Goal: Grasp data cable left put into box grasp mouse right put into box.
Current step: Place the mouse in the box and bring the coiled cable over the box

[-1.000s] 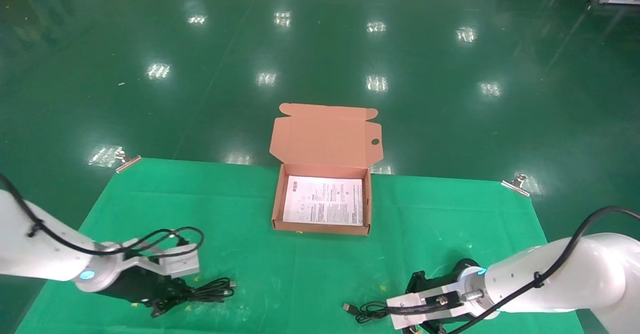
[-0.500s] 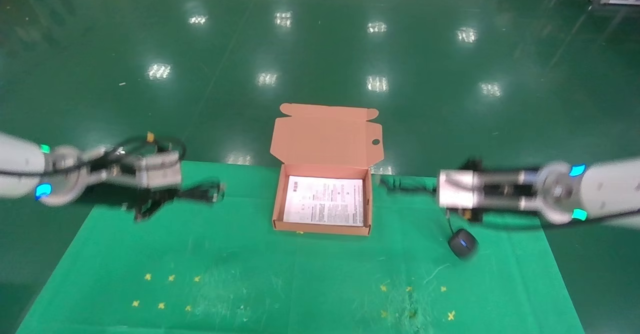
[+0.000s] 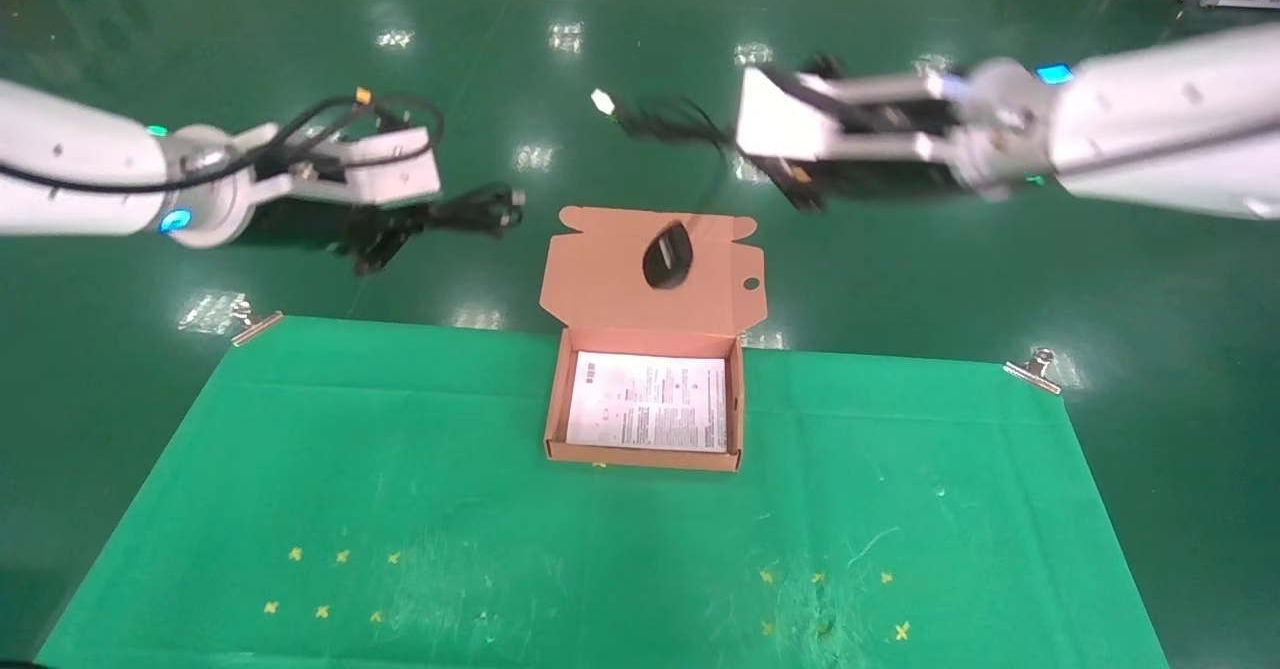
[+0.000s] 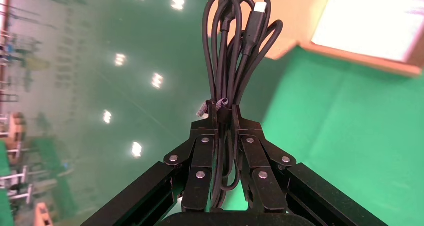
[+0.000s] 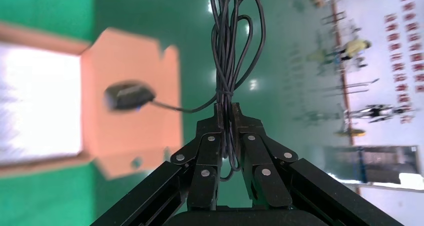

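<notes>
My left gripper should move back while my right gripper first lowers the mouse into the box (image 3: pixel 648 400), because the mouse (image 3: pixel 667 256) hangs by its cord across the lid.
My left gripper (image 3: pixel 400 224) is raised left of the box and shut on the data cable (image 3: pixel 470 214), a thick black looped bundle; in the left wrist view the cable (image 4: pixel 240 51) stands out of the gripper (image 4: pixel 223 108). My right gripper (image 3: pixel 775 174) is raised behind and right of the box, shut on the mouse's thin coiled cord (image 3: pixel 665 119). The black mouse (image 3: pixel 668 254) dangles from that cord in front of the open lid (image 3: pixel 600 279). In the right wrist view the mouse (image 5: pixel 129 95) hangs blurred beyond the gripper (image 5: pixel 226 108). The orange-brown box (image 3: pixel 645 457) sits open, with only the white sheet inside.
The box stands at the far middle of a green mat (image 3: pixel 400 469) clipped at its far corners (image 3: pixel 1030 367). Small yellow crosses (image 3: pixel 320 579) mark the near left and near right of the mat. Shiny green floor lies beyond the table.
Both arms have risen from table height to well above it and moved inward. The mouse, resting on the right of the mat before, now swings in front of the lid.
</notes>
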